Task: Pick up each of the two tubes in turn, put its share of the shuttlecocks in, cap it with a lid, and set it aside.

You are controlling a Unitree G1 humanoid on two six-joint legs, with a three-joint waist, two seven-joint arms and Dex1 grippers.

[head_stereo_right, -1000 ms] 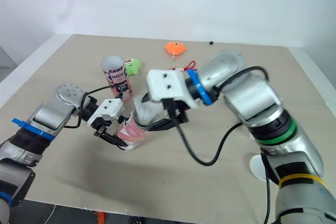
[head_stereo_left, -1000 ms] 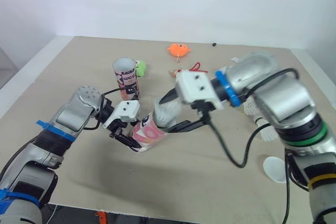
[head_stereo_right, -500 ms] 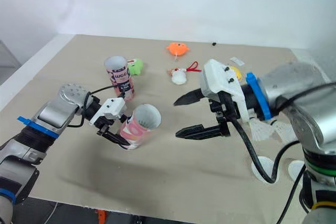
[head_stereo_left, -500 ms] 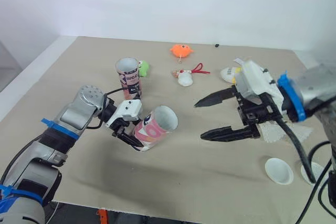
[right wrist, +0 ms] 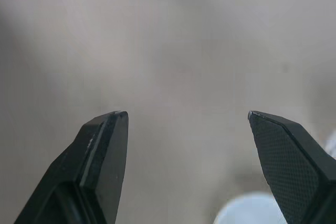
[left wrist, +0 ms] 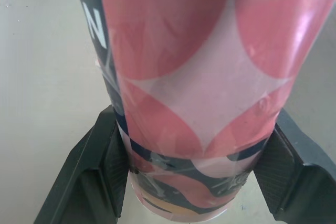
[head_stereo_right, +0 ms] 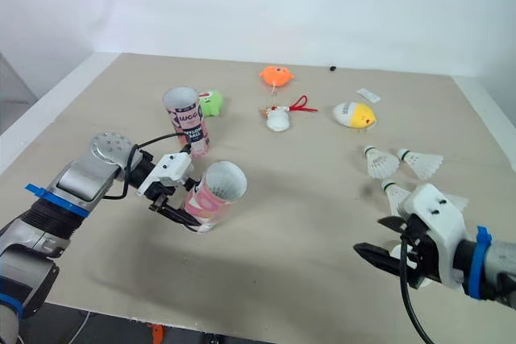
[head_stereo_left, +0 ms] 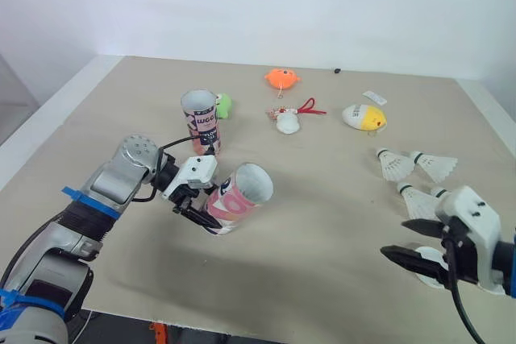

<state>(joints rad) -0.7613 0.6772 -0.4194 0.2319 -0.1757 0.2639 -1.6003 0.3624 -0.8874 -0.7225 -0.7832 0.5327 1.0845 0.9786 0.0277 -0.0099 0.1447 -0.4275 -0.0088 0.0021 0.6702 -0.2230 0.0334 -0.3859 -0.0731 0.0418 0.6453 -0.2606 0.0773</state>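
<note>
My gripper is about to put the shuttlecock into the tube. The shuttlecock will fill the tube from edge to edge, because the tube's opening is only just wider than the shuttlecock's skirt.
My left gripper is shut on the lower end of a pink-and-white tube. It holds the tube tilted just above the table, open mouth facing up and to the right. The left wrist view shows both fingers pressed against the tube. A second tube stands upright behind it. Loose white shuttlecocks lie on the table at the right. My right gripper hangs open and empty near the front right. A white lid lies partly hidden under it.
Small toys lie across the back of the table: an orange one, a green one beside the upright tube, a white charm with red string and a yellow-white egg shape. The table's front edge is close.
My right gripper has let go of a shuttlecock at the held tube's mouth, then pulled away open to the front right. The left gripper still holds the tube.
</note>
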